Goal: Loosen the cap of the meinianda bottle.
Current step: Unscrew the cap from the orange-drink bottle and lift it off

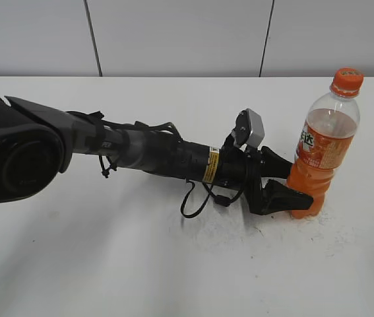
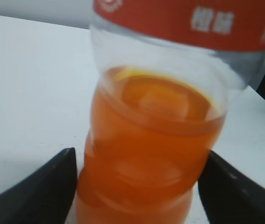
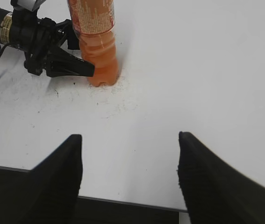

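The orange cap has a ring [image 1: 343, 92] around its bottom, so the cap [image 1: 348, 79] will twist off when I turn it, and the ring will stay on the bottle's neck.
The meinianda bottle [image 1: 318, 155] stands upright at the right of the white table, with orange drink, an orange label and the orange cap [image 1: 347, 80] on top. My left gripper [image 1: 291, 182] lies low on the table with its black fingers either side of the bottle's waisted lower body [image 2: 144, 154]. It is open, with thin gaps showing beside the fingers. My right gripper [image 3: 130, 140] is open and empty above the table's near edge, far from the bottle [image 3: 97, 42]. The cap is out of both wrist views.
The left arm [image 1: 147, 155] stretches across the white table [image 1: 140, 264] from the left, with a loose black cable loop [image 1: 196, 201] under it. A pale panelled wall runs behind. The table's front edge [image 3: 123, 200] shows under my right gripper.
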